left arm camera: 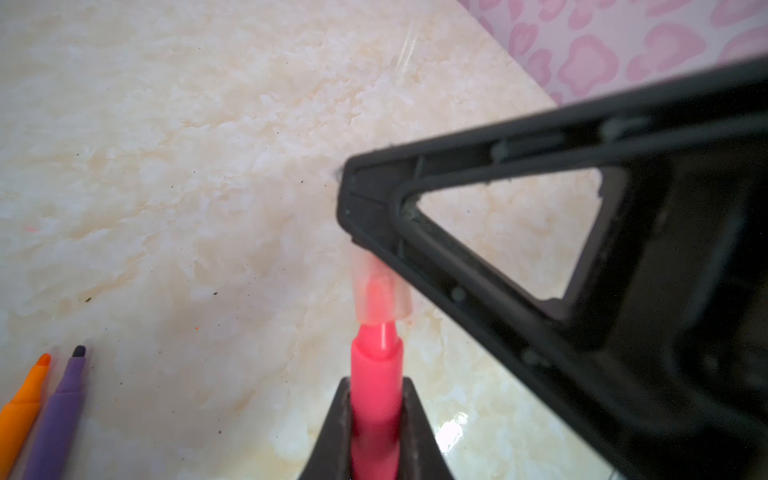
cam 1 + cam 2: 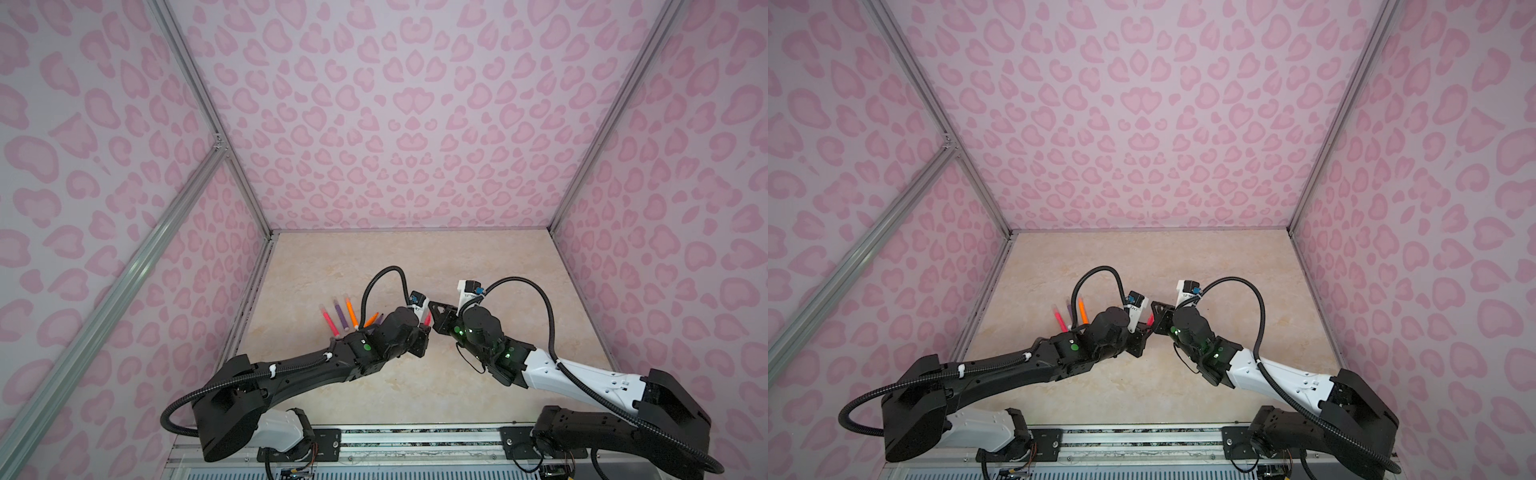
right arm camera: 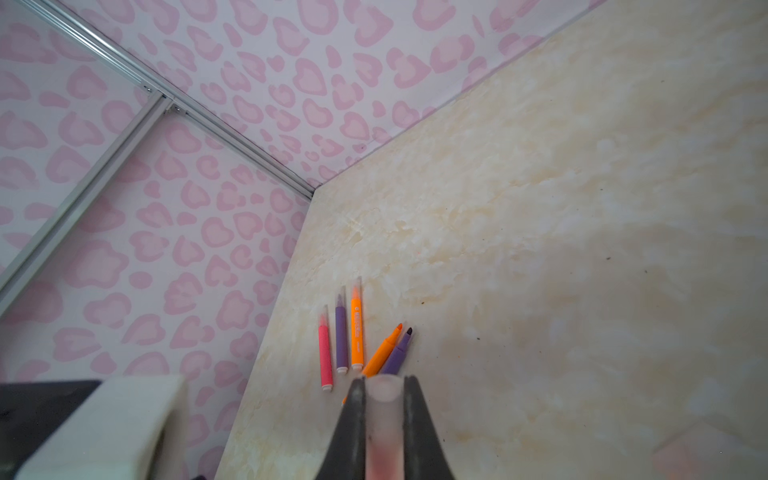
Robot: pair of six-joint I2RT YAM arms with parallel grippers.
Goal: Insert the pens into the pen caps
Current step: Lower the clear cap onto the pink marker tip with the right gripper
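The pink-red pen's tip (image 1: 380, 293) is straight inside the clear cap, so my right gripper should keep pushing the cap toward the pen's body (image 1: 376, 364) until they meet, and then let go.
My left gripper (image 1: 376, 388) is shut on a pink-red pen (image 1: 376, 399), held off the table near its middle. The pen's tip sits inside a clear pen cap (image 1: 380, 291). My right gripper (image 3: 384, 384) is shut on that cap (image 3: 384, 399), and pink shows through the cap's wall. In both top views the two grippers meet tip to tip, with the pink pen (image 2: 427, 318) (image 2: 1150, 319) between them. An uncapped orange pen (image 3: 384, 347) and an uncapped purple pen (image 3: 399, 349) lie side by side on the table beyond.
Three pens lie in a row by the left wall: pink (image 3: 325, 355), purple (image 3: 341, 332) and orange (image 3: 357, 328), each with a pale clear cap on its far end. The beige marble table (image 2: 478, 266) is walled on three sides by pink-patterned panels.
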